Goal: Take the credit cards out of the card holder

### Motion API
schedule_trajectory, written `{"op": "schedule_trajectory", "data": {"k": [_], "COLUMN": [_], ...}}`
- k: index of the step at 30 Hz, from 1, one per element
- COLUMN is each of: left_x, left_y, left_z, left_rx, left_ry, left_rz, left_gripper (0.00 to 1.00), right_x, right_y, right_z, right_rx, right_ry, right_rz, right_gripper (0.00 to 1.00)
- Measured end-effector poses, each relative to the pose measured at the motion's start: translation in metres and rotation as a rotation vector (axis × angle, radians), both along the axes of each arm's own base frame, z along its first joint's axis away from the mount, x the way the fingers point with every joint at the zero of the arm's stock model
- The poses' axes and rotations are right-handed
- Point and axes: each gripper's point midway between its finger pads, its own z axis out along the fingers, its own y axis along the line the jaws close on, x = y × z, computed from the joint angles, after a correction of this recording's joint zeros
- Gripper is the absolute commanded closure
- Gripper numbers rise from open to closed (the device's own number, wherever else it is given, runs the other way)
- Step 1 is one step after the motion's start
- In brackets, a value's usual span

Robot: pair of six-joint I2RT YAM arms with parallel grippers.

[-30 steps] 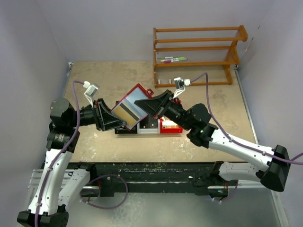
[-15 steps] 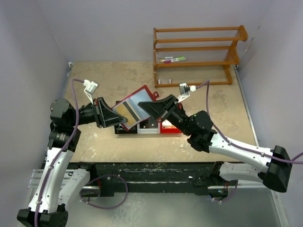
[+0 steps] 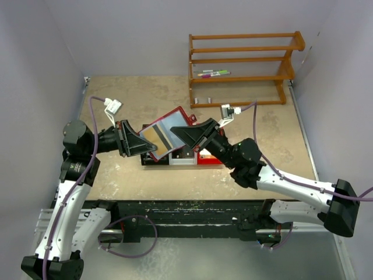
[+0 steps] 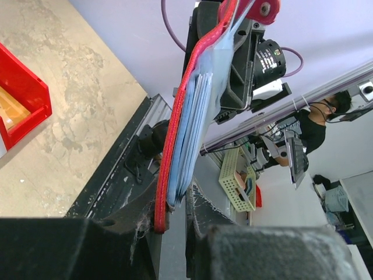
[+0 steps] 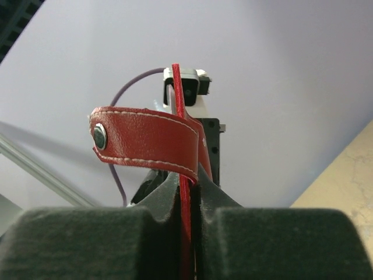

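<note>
The card holder slants up from my left gripper to the strap. So next my right gripper opens, grabs the strap-side edge of the card holder and turns the holder level.
The maroon card holder hangs open in the air over the bins, held between both grippers. A tan card with a dark stripe shows in its blue-grey sleeve. My left gripper is shut on the holder's lower left corner. In the left wrist view the holder is edge-on: red cover and blue sleeves sit between my fingers. My right gripper is shut on the holder's right edge. In the right wrist view the red cover sits between its fingers, with the strap tab looped above.
Below the holder lies a row of small bins: a black box, a white bin and a red bin. The red bin also shows in the left wrist view. A wooden rack holding pens stands at the back right.
The right arm has barely moved, only turning its wrist slightly while keeping the holder between its fingers. The holder has shifted slightly to the right between the grippers. The left arm has barely moved.
</note>
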Motion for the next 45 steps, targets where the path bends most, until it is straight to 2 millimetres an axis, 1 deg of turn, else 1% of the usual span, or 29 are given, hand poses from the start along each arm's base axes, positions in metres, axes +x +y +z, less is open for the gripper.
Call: {"op": "schedule_trajectory", "data": {"k": [1, 2, 3, 4, 6, 8, 10, 11, 13, 14, 15, 19, 21, 22, 24, 26, 27, 28, 30, 31, 34, 35, 37, 39, 40, 43, 45], "left_x": [0.000, 0.000, 0.002, 0.003, 0.005, 0.008, 0.008, 0.008, 0.005, 0.003, 0.002, -0.001, -0.003, -0.004, -0.005, -0.005, -0.004, -0.003, -0.002, -0.001, -0.003, -0.004, -0.005, -0.006, -0.005, -0.001, 0.001], "left_y": [0.000, 0.000, 0.000, 0.000, 0.001, 0.001, 0.001, 0.001, 0.002, 0.002, 0.002, 0.003, 0.003, 0.004, 0.004, 0.004, 0.004, 0.004, 0.004, 0.005, 0.004, 0.004, 0.004, 0.003, 0.003, 0.002, 0.001], "left_z": [-0.001, -0.002, -0.003, -0.004, -0.004, -0.005, -0.009, -0.010, -0.011, -0.010, -0.010, -0.009, -0.009, -0.010, -0.012, -0.014, -0.015, -0.015, -0.016, -0.016, -0.015, -0.015, -0.015, -0.015, -0.015, -0.015, -0.017], "left_rx": [0.002, 0.005, 0.011, 0.019, 0.037, 0.055, 0.075, 0.083, 0.098, 0.104, 0.109, 0.128, 0.135, 0.138, 0.147, 0.156, 0.159, 0.163, 0.172, 0.175, 0.180, 0.180, 0.178, 0.175, 0.176, 0.161, 0.144], "left_ry": [0.000, 0.002, -0.003, -0.001, -0.006, -0.006, -0.006, -0.009, -0.014, -0.020, -0.024, -0.043, -0.050, -0.052, -0.058, -0.062, -0.067, -0.071, -0.083, -0.088, -0.115, -0.123, -0.132, -0.140, -0.139, -0.121, -0.101], "left_rz": [-0.003, -0.001, 0.004, 0.010, 0.011, 0.007, -0.005, -0.011, -0.027, -0.036, -0.044, -0.070, -0.080, -0.085, -0.092, -0.096, -0.098, -0.099, -0.104, -0.107, -0.123, -0.129, -0.140, -0.150, -0.149, -0.137, -0.128], "left_gripper": [1.00, 1.00, 1.00, 1.00, 1.00, 1.00, 1.00, 1.00, 1.00, 1.00, 1.00, 1.00, 1.00, 1.00, 1.00, 1.00, 1.00, 1.00, 1.00, 1.00, 0.99, 0.92, 0.75, 0.53, 0.45, 0.33, 0.30], "right_x": [0.000, 0.001, 0.001, 0.002, 0.004, 0.012, 0.023, 0.027, 0.031, 0.030, 0.027, 0.014, 0.007, 0.005, 0.002, 0.000, -0.002, -0.004, -0.007, -0.008, -0.008, -0.009, -0.014, -0.017, -0.018, -0.019, -0.018], "right_y": [-0.002, -0.003, -0.004, -0.005, -0.008, -0.011, -0.012, -0.011, -0.007, -0.004, -0.001, 0.007, 0.009, 0.010, 0.009, 0.008, 0.007, 0.005, 0.001, -0.002, -0.008, -0.010, -0.013, -0.016, -0.019, -0.029, -0.033], "right_z": [-0.003, -0.005, -0.008, -0.013, -0.021, -0.022, -0.019, -0.015, -0.009, -0.008, -0.008, -0.013, -0.019, -0.021, -0.026, -0.028, -0.029, -0.030, -0.033, -0.034, -0.035, -0.036, -0.036, -0.038, -0.042, -0.054, -0.060], "right_rx": [-0.002, -0.012, -0.027, -0.058, -0.137, -0.203, -0.281, -0.314, -0.384, -0.411, -0.439, -0.514, -0.539, -0.550, -0.566, -0.572, -0.575, -0.578, -0.585, -0.590, -0.593, -0.590, -0.556, -0.510, -0.478, -0.393, -0.332], "right_ry": [0.010, 0.019, 0.022, 0.017, -0.009, -0.038, -0.070, -0.086, -0.116, -0.130, -0.142, -0.169, -0.173, -0.173, -0.166, -0.161, -0.161, -0.158, -0.158, -0.156, -0.155, -0.155, -0.154, -0.142, -0.125, -0.071, -0.030], "right_rz": [-0.003, -0.007, -0.004, -0.005, 0.005, 0.012, 0.030, 0.037, 0.067, 0.087, 0.116, 0.228, 0.281, 0.299, 0.322, 0.331, 0.335, 0.336, 0.333, 0.328, 0.293, 0.284, 0.274, 0.259, 0.245, 0.199, 0.175], "right_gripper": [0.64, 0.57, 0.51, 0.48, 0.45, 0.46, 0.49, 0.53, 0.65, 0.71, 0.74, 0.82, 0.85, 0.83, 0.74, 0.73, 0.74, 0.80, 0.99, 1.00, 1.00, 1.00, 1.00, 1.00, 1.00, 1.00, 1.00]}}
